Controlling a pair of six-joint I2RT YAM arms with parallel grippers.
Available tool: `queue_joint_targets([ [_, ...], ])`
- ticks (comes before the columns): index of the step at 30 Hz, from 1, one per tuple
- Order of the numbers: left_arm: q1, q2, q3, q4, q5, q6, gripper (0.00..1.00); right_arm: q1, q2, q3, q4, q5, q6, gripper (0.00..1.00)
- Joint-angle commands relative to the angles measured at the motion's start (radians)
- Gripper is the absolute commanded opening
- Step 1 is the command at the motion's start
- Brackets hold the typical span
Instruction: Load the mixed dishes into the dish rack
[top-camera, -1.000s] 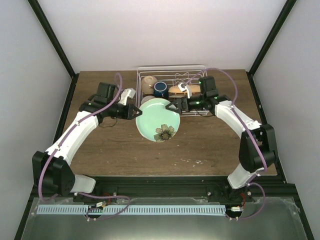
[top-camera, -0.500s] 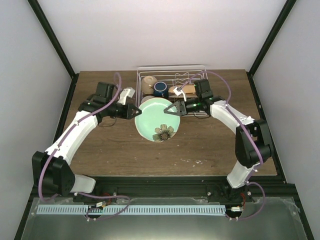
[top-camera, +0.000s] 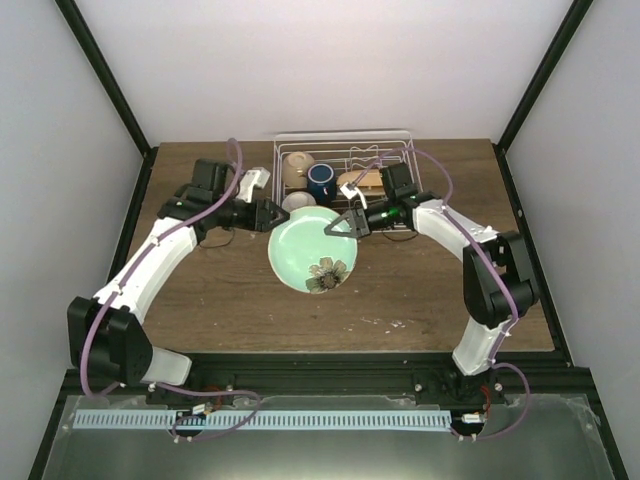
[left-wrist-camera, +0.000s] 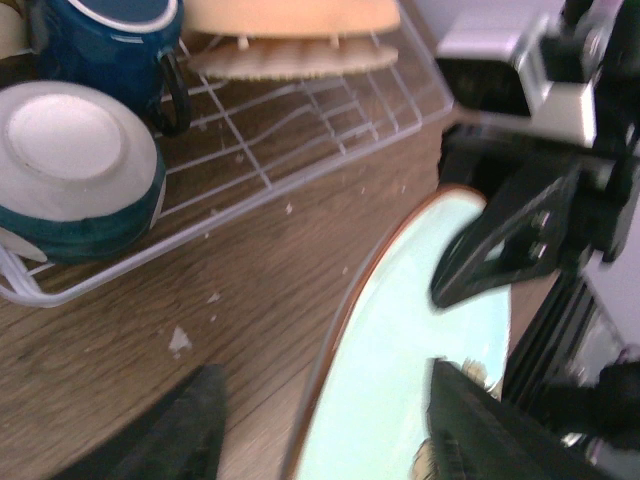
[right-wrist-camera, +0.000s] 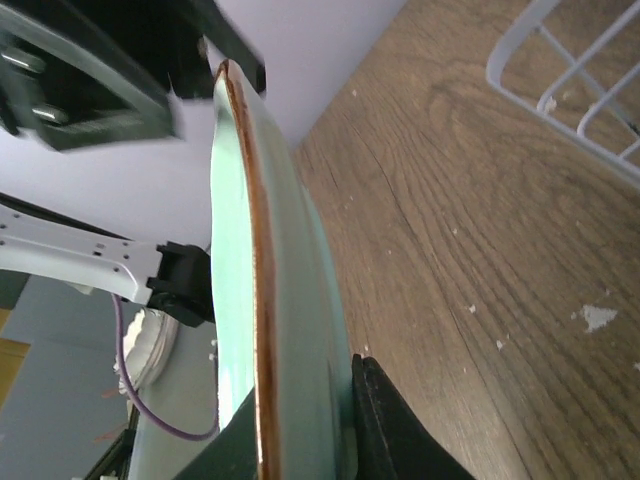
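I should use my right gripper to pull the pale green plate (top-camera: 303, 252) clear and turn it upright for the rack's near slot (left-wrist-camera: 303, 135), because the plate is tilted face-up inside my left gripper.
A pale green plate (top-camera: 308, 250) with a brown rim and a flower print hangs tilted above the table, just in front of the dish rack (top-camera: 340, 135). My right gripper (top-camera: 340, 226) is shut on its right rim; in the right wrist view the plate (right-wrist-camera: 290, 300) is clamped edge-on in that gripper (right-wrist-camera: 300, 430). My left gripper (top-camera: 272, 215) stands open at the plate's left rim. In the left wrist view its gripper (left-wrist-camera: 330, 400) straddles the plate (left-wrist-camera: 400, 340) without pressing on it.
The rack holds a cream bowl (top-camera: 297, 168), a dark blue mug (top-camera: 321, 179), an orange-yellow plate (top-camera: 362, 180) and a white bowl with blue outside (top-camera: 297, 201). The bowl (left-wrist-camera: 80, 170) lies mouth-down by the rack's near wire edge (left-wrist-camera: 250, 195). Black frame posts flank the table.
The right gripper moved in and shut on the plate's right rim. The left gripper, shut on the plate before, has opened. The plate shifted slightly left and nearer.
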Motion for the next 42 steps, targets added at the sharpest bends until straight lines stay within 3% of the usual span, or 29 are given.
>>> queue_joint_targets([
  [1,0.014,-0.016,0.035,0.074,-0.002,-0.026,0.68,0.019,-0.020,0.150,-0.117,0.064,-0.112,0.01],
  [5,0.070,-0.038,0.044,0.091,0.068,-0.082,0.87,0.018,-0.054,0.243,-0.203,0.234,-0.242,0.01],
  [7,0.105,-0.051,0.056,0.099,0.094,-0.109,0.89,0.018,-0.077,0.278,-0.229,0.316,-0.299,0.01],
  [12,0.164,-0.064,0.100,0.067,0.111,-0.094,0.91,0.018,-0.174,0.329,-0.314,0.513,-0.481,0.01],
  [18,0.182,-0.045,0.104,0.053,0.118,-0.074,0.91,0.018,-0.351,0.256,-0.313,0.741,-0.681,0.01],
  [23,0.182,-0.024,0.090,0.079,0.141,-0.090,0.91,0.018,-0.465,0.207,-0.280,0.850,-0.788,0.01],
  [28,0.182,-0.012,0.093,0.084,0.144,-0.086,0.91,0.018,-0.473,0.189,-0.279,0.934,-0.838,0.01],
  [38,0.182,-0.013,0.081,0.072,0.125,-0.073,0.91,0.033,-0.551,-0.007,-0.020,1.117,-0.976,0.01],
  [42,0.182,-0.007,0.079,0.076,0.126,-0.077,0.91,0.033,-0.573,-0.035,0.011,1.134,-1.004,0.01],
])
